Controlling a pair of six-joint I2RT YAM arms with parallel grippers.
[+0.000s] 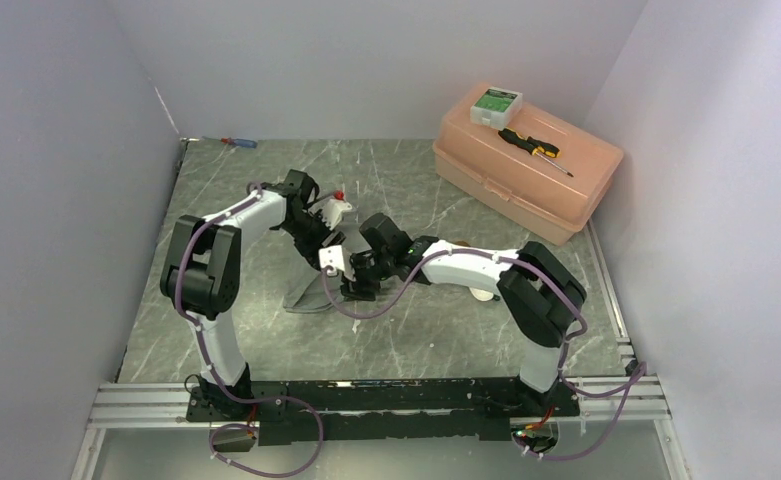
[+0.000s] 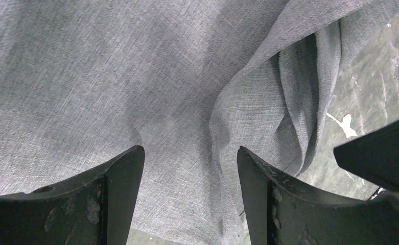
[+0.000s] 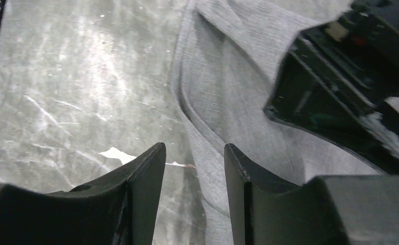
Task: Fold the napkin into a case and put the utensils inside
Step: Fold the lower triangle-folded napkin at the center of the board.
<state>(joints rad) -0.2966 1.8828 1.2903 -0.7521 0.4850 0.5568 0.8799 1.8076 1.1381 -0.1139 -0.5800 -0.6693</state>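
Note:
The napkin's near edge (image 1: 309, 302) lies rumpled and juts toward me, so my right gripper should move along to its loose fold (image 3: 189, 120), pinch it and fold it over the napkin.
The grey napkin (image 1: 306, 298) lies rumpled on the marble table at mid-table, under both grippers. It fills the left wrist view (image 2: 110, 76), with a raised fold at the right. My left gripper (image 2: 189, 150) (image 1: 334, 262) hovers open just above the cloth, nothing between its fingers. My right gripper (image 3: 194, 147) (image 1: 354, 288) stands open over the napkin's (image 3: 238, 92) near edge, half over bare table, right beside the left gripper. A pale sliver (image 1: 482, 294) under the right forearm may be the white spoon. The other utensil is hidden.
A peach plastic box (image 1: 526, 165) sits at the back right, carrying a small white-and-green box (image 1: 496, 103) and a black-and-yellow screwdriver (image 1: 534, 148). A red-and-blue screwdriver (image 1: 238, 142) lies at the back left corner. Walls close in the left, back and right.

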